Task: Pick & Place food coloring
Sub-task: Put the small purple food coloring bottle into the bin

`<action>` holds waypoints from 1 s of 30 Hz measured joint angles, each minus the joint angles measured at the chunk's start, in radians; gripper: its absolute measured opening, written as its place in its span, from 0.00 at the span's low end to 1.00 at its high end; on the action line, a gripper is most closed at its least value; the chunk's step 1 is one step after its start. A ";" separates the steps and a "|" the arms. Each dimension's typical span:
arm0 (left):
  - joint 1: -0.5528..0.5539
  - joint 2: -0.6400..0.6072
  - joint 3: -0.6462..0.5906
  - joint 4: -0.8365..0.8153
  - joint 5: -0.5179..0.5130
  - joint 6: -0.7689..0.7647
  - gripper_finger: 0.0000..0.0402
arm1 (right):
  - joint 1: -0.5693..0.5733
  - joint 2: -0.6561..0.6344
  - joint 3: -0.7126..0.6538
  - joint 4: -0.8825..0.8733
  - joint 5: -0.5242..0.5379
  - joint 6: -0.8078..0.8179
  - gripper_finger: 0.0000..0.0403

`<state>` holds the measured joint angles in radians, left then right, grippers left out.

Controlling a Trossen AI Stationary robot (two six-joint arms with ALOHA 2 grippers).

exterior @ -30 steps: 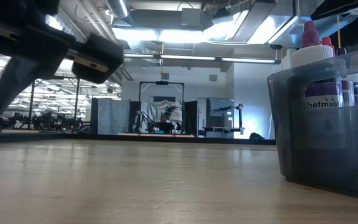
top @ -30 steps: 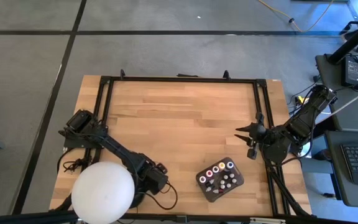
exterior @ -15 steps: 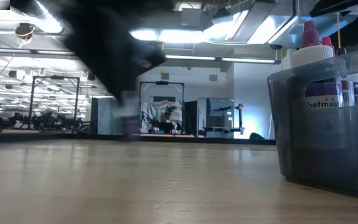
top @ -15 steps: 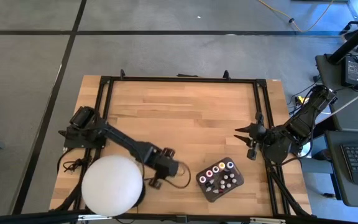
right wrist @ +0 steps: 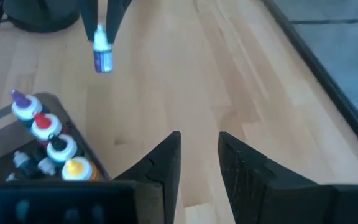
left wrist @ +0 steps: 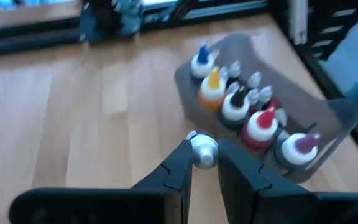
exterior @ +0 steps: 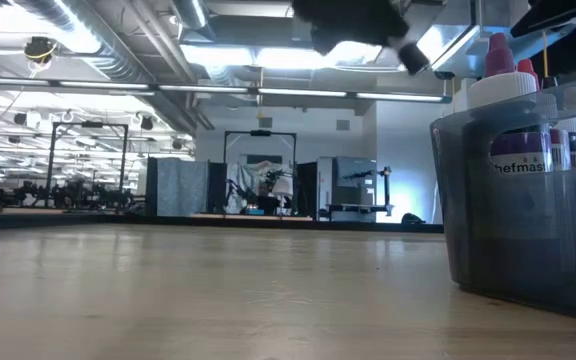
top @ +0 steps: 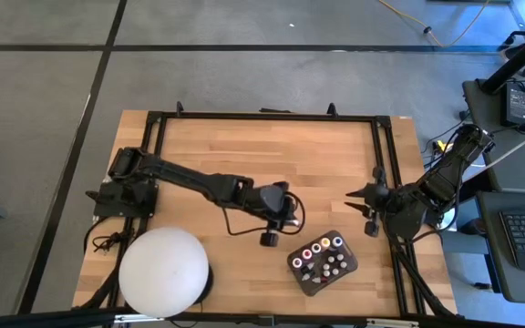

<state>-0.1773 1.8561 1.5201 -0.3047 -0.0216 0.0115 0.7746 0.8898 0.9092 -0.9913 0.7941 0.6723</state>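
Note:
I can see the small bottle hanging upright with its base (right wrist: 104, 67) toward the open wood (top: 301, 189), so I should continue to carry and lower it with my left gripper until its base stands there.
The food coloring bottles (top: 321, 261) stand upright in a dark grey tray (top: 301, 274) near the table's near edge, right of centre; the left wrist view shows their blue, orange, dark, red and purple tops (left wrist: 238, 102). My left gripper (top: 268, 237) hovers just left of the tray, shut on one small bottle (right wrist: 102, 55) with a white top and a blue-purple body. My right gripper (top: 365, 208) waits open at the table's right side and touches nothing. In the low view the tray (exterior: 528, 210) fills the right side. My left gripper pinches the single bottle by its white upper end (right wrist: 100, 36) between the two fingers (right wrist: 89, 12), coming from above and pointing down. The bottle hangs upright below the fingertips, lifted clear of the table. In the left wrist view its round pale end (left wrist: 202, 151) sits between the fingertips.
A big white dome (top: 164, 271) sits at the table's near left corner. A black frame (top: 262, 117) runs along the far, left and right sides of the wooden table. Bare wood lies across the middle and far part.
My left arm has swung from beside the white dome toward the table's right and a little toward the far edge, ending just left of the tray. In the low view it has risen from near the table top to the top of the picture.

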 joint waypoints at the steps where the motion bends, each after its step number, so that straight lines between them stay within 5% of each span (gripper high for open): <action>1: 0.003 0.000 0.005 0.008 0.009 0.017 0.14 | 0.000 0.000 0.000 -0.001 -0.010 -0.003 0.27; 13: 0.131 0.103 0.017 0.061 -0.008 0.105 0.14 | -0.028 0.022 0.000 0.007 0.034 -0.075 0.27; 22: 0.287 0.328 0.281 -0.088 0.118 0.081 0.14 | -0.085 0.060 0.000 0.010 -0.004 -0.073 0.27; 30: 0.326 0.515 0.449 -0.294 0.115 0.080 0.14 | -0.120 0.080 0.000 0.010 -0.089 -0.073 0.27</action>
<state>0.1486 2.3714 1.9691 -0.5989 0.0935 0.0911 0.6548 0.9695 0.9093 -0.9811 0.7054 0.5991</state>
